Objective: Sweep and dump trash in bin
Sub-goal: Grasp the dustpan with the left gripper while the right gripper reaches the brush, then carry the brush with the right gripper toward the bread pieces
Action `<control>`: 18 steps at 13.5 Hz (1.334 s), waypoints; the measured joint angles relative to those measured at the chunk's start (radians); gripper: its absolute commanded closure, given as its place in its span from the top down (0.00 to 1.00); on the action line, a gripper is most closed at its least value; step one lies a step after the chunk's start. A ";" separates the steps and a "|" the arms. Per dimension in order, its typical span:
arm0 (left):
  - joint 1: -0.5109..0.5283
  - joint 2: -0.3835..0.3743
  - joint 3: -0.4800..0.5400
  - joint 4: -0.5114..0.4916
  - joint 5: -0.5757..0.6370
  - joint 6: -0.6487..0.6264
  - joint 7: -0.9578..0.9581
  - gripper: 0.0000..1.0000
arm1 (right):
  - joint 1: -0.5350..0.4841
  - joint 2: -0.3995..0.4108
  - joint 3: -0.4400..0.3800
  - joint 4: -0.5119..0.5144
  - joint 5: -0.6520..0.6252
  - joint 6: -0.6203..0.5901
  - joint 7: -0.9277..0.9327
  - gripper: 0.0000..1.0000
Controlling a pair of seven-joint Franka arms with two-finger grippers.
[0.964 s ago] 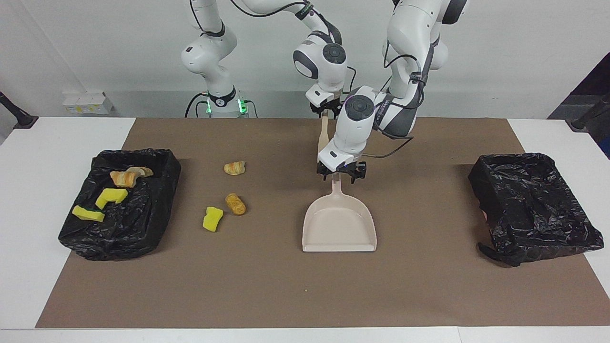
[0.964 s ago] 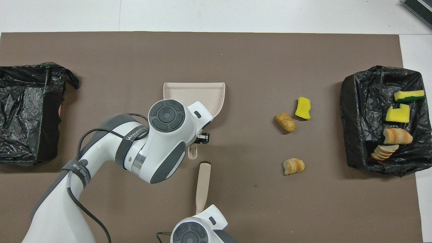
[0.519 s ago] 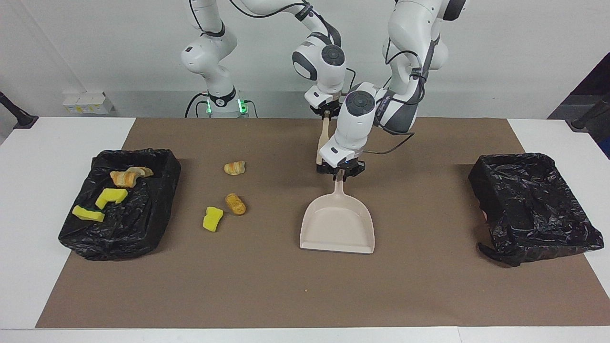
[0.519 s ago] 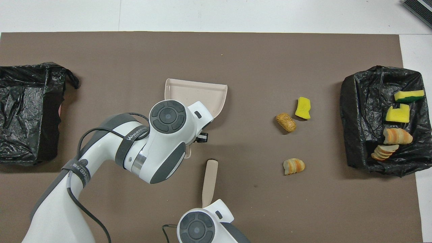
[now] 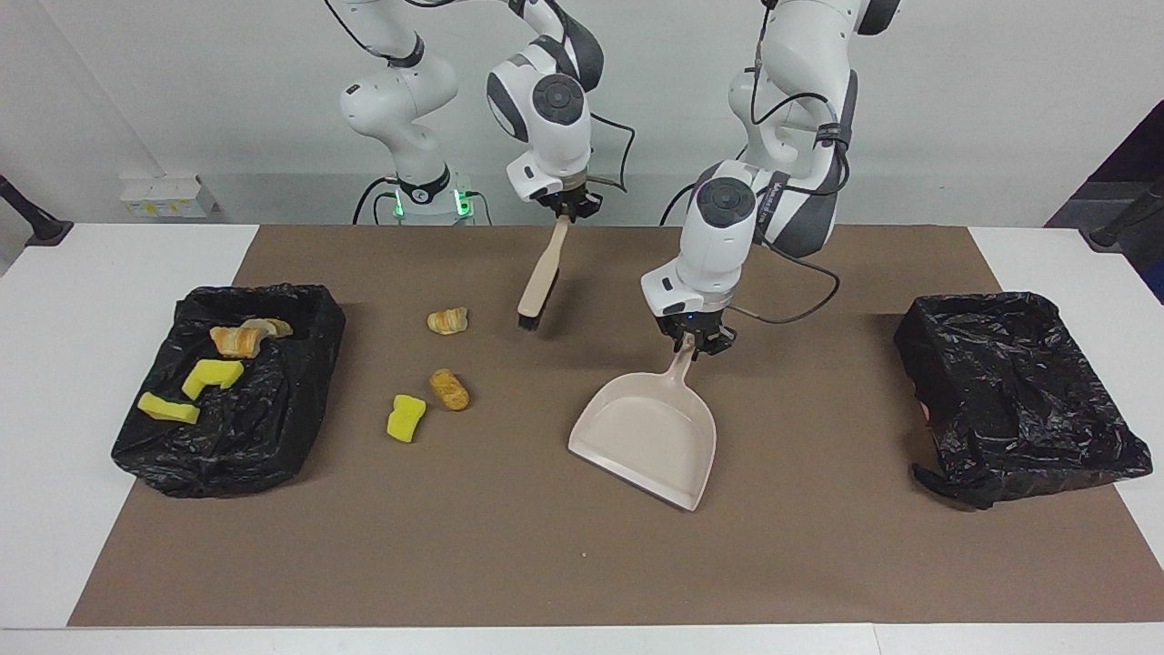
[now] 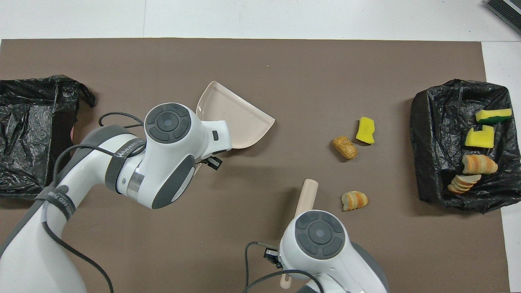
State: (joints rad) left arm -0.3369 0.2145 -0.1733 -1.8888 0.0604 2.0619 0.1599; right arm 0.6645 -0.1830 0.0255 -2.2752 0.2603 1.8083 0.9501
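Observation:
The brush is hanging on the dustpan's side of the bread slice, so the robot's right gripper should go beyond the bread slice and sweep it toward the dustpan.
Three bits of trash lie on the brown mat: a striped bread slice, a brown roll and a yellow sponge piece. My left gripper is shut on the handle of the beige dustpan, which is turned slantwise mid-mat. My right gripper is shut on the beige brush, hanging tilted with its black bristles near the bread slice. The black-lined bin at the right arm's end holds several bread and sponge pieces.
A second black-lined bin stands at the left arm's end of the mat. White table shows around the mat's edges.
My left gripper shut on the dustpan handle and swung the pan askew, its mouth turning toward the trash. My right gripper carried the brush toward the right arm's end, close to the bread slice.

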 measured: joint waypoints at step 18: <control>-0.013 -0.150 -0.017 -0.096 -0.006 -0.125 0.457 0.00 | -0.143 -0.100 0.013 -0.287 -0.158 0.132 0.167 0.00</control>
State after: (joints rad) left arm -0.3501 0.0649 -0.1905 -1.9848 0.0540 1.9365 0.6173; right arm 0.5215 -0.2829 0.0389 -2.5623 0.1026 1.9405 1.1169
